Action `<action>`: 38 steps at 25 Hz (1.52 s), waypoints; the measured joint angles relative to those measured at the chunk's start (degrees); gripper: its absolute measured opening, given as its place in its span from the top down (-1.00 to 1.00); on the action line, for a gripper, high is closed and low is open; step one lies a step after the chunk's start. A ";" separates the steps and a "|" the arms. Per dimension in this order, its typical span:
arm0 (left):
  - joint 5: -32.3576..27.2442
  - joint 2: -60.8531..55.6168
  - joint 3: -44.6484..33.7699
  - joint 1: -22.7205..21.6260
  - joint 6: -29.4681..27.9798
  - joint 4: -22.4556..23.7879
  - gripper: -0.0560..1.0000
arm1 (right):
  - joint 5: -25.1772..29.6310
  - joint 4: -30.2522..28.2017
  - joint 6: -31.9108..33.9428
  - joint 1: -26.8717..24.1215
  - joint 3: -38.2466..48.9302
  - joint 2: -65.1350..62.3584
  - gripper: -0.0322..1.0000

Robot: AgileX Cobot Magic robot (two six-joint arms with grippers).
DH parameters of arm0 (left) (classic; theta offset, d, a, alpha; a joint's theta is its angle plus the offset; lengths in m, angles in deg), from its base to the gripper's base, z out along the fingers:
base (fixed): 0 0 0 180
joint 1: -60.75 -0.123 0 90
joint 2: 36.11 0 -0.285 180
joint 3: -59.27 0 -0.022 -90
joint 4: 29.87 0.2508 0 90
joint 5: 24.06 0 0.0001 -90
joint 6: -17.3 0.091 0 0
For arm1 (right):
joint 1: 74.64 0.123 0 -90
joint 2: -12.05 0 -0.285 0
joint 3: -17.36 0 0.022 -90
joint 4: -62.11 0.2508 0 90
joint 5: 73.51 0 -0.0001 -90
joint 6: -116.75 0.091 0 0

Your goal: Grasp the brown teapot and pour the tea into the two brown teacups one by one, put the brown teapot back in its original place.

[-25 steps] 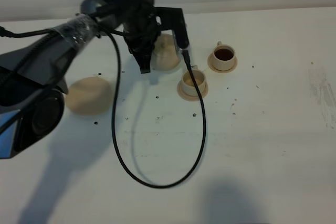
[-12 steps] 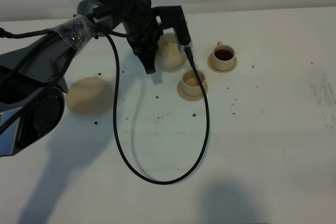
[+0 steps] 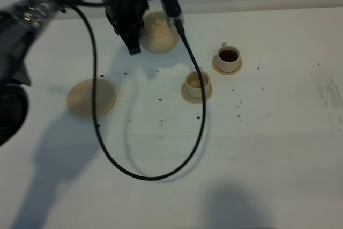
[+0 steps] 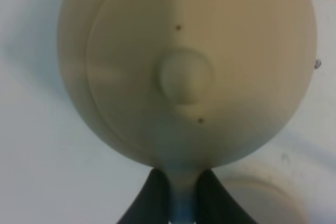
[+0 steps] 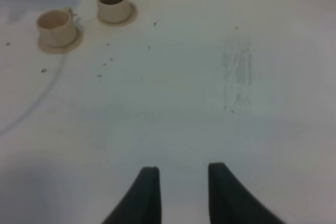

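Note:
I need to move the brown teapot (image 3: 159, 35) back toward my base and down with my left gripper, because it hangs too far out beyond the pale near teacup. Then I should tilt it toward that teacup (image 3: 196, 82).
My left gripper (image 3: 141, 29) is shut on the loop handle of the brown teapot (image 3: 158, 34) and holds it off the table, behind and left of the cups. The left wrist view shows the teapot (image 4: 184, 72) from above, with my left gripper (image 4: 182, 199) clamping its handle between both fingers. The near teacup (image 3: 196, 83) looks pale inside. The far teacup (image 3: 228, 57) holds dark tea. Both show in the right wrist view, near (image 5: 54, 27) and far (image 5: 113, 4). The wide tan saucer (image 3: 91, 97) lies bare at the left. My right gripper (image 5: 184, 192) is open and empty over bare table.
A black cable (image 3: 155, 175) hangs from the left arm and loops across the white table in front of the cups, passing right beside the near cup. Small dark specks dot the tabletop (image 3: 278, 132). A scuffed patch (image 5: 237, 72) marks the right side.
The left arm has carried the teapot away from the near cup, back and to the left. The wide saucer is now partly hidden by the cable. The cable loop has swung left.

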 joint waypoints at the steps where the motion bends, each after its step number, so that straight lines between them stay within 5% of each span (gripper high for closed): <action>1: 0.00 -1.16 -0.52 -0.14 0.47 -0.41 0.72 | 0.00 0.00 0.00 0.00 0.00 0.00 0.51; 16: 0.76 -17.36 -31.33 -0.15 -2.08 -1.37 0.72 | 0.00 0.00 0.00 0.00 0.00 0.00 0.51; 25: 33.73 -17.10 -43.68 -0.10 -5.48 5.17 0.72 | 0.00 0.00 0.06 0.00 0.00 0.00 0.51; 32: 41.61 -15.70 -45.83 1.28 -6.05 15.54 0.72 | 0.00 0.00 0.06 0.00 0.00 0.00 0.51; 38: 42.35 -10.98 -45.86 4.60 -17.51 31.11 0.72 | 0.00 0.00 0.06 0.00 0.00 0.00 0.51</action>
